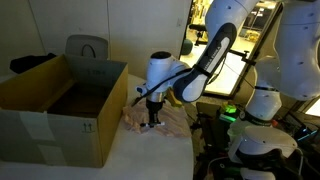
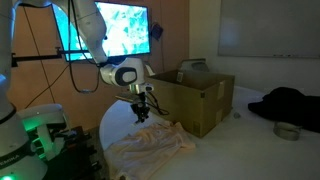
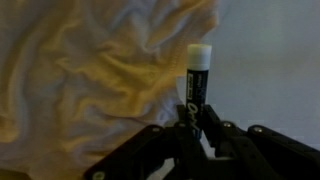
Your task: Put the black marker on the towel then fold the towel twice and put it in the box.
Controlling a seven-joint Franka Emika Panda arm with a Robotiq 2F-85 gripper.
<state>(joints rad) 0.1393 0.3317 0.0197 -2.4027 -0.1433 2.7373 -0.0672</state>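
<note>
The black marker hangs low over the towel's edge [image 3: 184, 72], and the towel's middle [image 2: 155, 141] is clear. My gripper should go inward next until it lets go of the marker there.
My gripper [image 3: 192, 128] is shut on the black marker [image 3: 196, 82], which has a white tip pointing away from the wrist camera. It hangs just above the pale pink-peach towel [image 3: 90, 80], near the towel's edge. In both exterior views the gripper [image 1: 151, 118] [image 2: 142, 112] holds low over the towel [image 1: 172, 120] [image 2: 150, 148], next to the brown cardboard box [image 1: 55, 105] [image 2: 200, 98], whose flaps are open.
A grey chair [image 1: 87, 46] stands behind the box. A black cloth heap [image 2: 288, 103] and a small dish [image 2: 288, 130] lie on the table past the box. A lit monitor [image 2: 118, 28] is behind the arm.
</note>
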